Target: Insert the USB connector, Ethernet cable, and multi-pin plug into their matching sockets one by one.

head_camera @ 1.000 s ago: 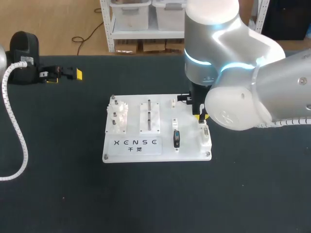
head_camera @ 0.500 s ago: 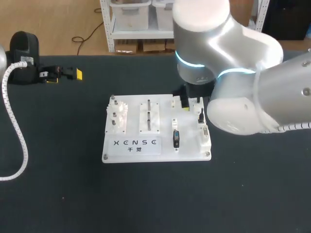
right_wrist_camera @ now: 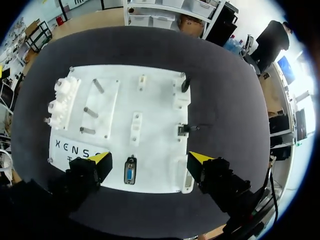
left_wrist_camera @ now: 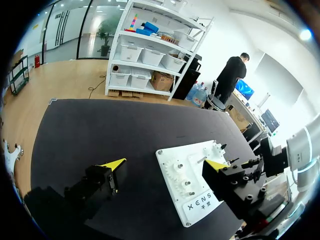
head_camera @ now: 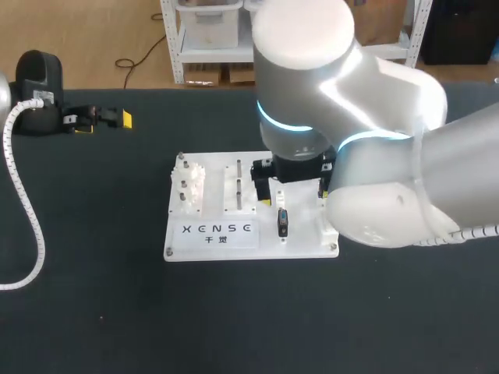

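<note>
My gripper will lift the black multi-pin plug, which stands above its white holder, so I expect the plug to slip free and leave the holder behind.
The white socket board lies under my right gripper, which hangs open above its front half with nothing between the fingers. A black multi-pin plug with a blue face sits in a white holder near the board's front edge, also seen in the head view. Two small black connectors stand on the board's right side, one at the back and one in the middle. In the head view my right arm covers the board's back right part. My left gripper rests open at the table's far left.
White pegs and gear-like posts stand on the board's left side, with metal pins beside them. A white socket block sits at the front right corner. A white coiled hose runs down the table's left side.
My right gripper has opened wide and moved from the board's back right toward its middle and front. The left arm has not moved.
</note>
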You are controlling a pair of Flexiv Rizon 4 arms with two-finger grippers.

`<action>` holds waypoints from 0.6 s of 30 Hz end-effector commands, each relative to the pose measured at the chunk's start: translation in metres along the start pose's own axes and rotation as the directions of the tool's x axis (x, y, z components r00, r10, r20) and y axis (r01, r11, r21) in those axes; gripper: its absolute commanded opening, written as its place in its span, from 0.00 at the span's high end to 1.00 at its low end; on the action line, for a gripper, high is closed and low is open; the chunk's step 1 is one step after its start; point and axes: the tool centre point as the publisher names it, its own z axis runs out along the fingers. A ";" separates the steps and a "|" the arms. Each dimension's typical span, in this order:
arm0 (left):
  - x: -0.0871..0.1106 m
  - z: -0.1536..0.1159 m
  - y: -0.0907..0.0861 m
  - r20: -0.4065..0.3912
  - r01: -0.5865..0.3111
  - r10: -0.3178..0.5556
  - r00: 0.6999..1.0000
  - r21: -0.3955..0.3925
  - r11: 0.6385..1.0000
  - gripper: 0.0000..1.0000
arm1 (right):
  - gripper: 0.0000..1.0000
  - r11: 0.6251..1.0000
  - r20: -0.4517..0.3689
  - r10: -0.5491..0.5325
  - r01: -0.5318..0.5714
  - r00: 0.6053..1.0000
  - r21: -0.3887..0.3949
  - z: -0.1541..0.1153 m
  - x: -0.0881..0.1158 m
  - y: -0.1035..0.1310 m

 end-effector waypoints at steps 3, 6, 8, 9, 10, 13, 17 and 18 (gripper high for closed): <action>0.000 0.000 0.000 0.000 0.000 0.000 1.000 0.000 1.000 0.00 | 0.00 1.000 -0.067 0.015 -0.015 0.998 -0.005 0.010 0.008 0.016; 0.000 0.000 0.000 0.000 0.000 0.000 1.000 0.000 1.000 0.00 | 0.00 1.000 -0.092 0.022 -0.023 0.996 -0.012 0.014 0.013 0.022; 0.000 0.000 0.000 0.000 0.000 0.000 1.000 0.000 1.000 0.00 | 0.00 0.999 -0.110 0.027 -0.029 0.994 -0.017 0.017 0.015 0.024; 0.000 0.000 0.000 0.000 0.000 0.000 1.000 0.000 1.000 0.00 | 0.00 0.999 -0.118 0.028 -0.030 0.993 -0.021 0.019 0.015 0.024; 0.000 0.000 0.000 0.000 0.000 0.000 1.000 0.000 1.000 0.00 | 0.00 0.999 -0.123 0.027 -0.030 0.992 -0.022 0.020 0.016 0.025; 0.000 0.000 0.000 0.000 0.000 0.000 1.000 0.000 1.000 0.00 | 0.13 0.999 -0.148 0.032 -0.037 0.989 -0.029 0.023 0.018 0.027; 0.000 0.000 0.000 0.000 0.000 0.000 1.000 0.000 1.000 0.00 | 0.51 0.999 -0.165 0.032 -0.038 0.986 -0.032 0.026 0.022 0.028; 0.000 0.000 0.000 0.000 0.000 0.000 1.000 0.000 1.000 0.00 | 0.55 0.999 -0.170 0.034 -0.040 0.985 -0.032 0.027 0.022 0.028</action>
